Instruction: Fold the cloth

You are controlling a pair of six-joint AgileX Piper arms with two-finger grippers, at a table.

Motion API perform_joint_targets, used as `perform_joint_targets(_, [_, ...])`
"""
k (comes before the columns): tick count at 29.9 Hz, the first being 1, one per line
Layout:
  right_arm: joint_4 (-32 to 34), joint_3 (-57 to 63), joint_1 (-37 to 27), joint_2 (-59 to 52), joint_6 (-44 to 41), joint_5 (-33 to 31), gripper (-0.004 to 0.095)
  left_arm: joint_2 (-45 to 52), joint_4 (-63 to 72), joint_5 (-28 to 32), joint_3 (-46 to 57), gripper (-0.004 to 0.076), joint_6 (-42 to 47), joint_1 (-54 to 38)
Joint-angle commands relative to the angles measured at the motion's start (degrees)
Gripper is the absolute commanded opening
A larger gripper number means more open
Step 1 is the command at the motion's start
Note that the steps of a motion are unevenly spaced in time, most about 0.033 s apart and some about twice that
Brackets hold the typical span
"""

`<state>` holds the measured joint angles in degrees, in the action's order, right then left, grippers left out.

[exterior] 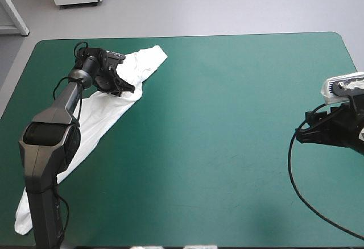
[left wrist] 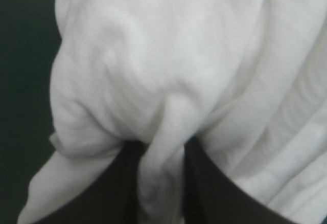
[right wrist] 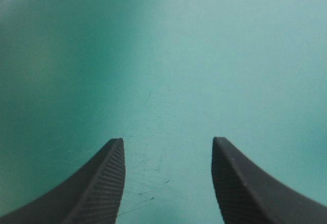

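Observation:
I see the white T-shirt (exterior: 107, 111) lying bunched in a narrow strip (exterior: 85, 148), so as I lift it, its hidden width should fall open and sag between my grippers.
The white T-shirt (exterior: 108, 110) lies in a long narrow strip along the table's left side, from the far left toward the near left corner. My left gripper (exterior: 126, 88) sits on its far part, and in the left wrist view a fold of T-shirt (left wrist: 168, 81) is pinched between the black fingers (left wrist: 214, 188), which are all but shut. Over the right edge of the table, far from the cloth, my right gripper (exterior: 301, 135) stands open above bare teal-green cover, its fingers (right wrist: 102, 183) wide apart with nothing between them.
Bare teal-green cover (exterior: 227, 129) spans the middle and right of the table. The T-shirt's near end (exterior: 25, 218) reaches the table's near left corner, beside the left arm's base.

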<state>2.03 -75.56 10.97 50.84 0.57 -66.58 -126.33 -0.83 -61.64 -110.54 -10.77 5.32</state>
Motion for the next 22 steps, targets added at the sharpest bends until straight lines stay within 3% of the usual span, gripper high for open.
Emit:
perform_joint_targets(1, [0.42, -1.33, -0.02, 0.18, 0.23, 3.75, 0.0495, 1.67, 6.16, -0.87, -0.69, -0.0006, -3.5, 0.37])
perform_joint_targets(8, [0.42, -1.33, -0.02, 0.18, 0.02, 3.75, 0.0489, 4.12, 10.58, -3.42, -0.79, -0.001, -8.04, 6.58])
perform_joint_targets(22, [0.41, -1.24, -0.02, 0.18, 0.02, 3.88, 0.0472, 7.84, 14.29, -5.69, -1.26, -0.001, -10.31, 32.66])
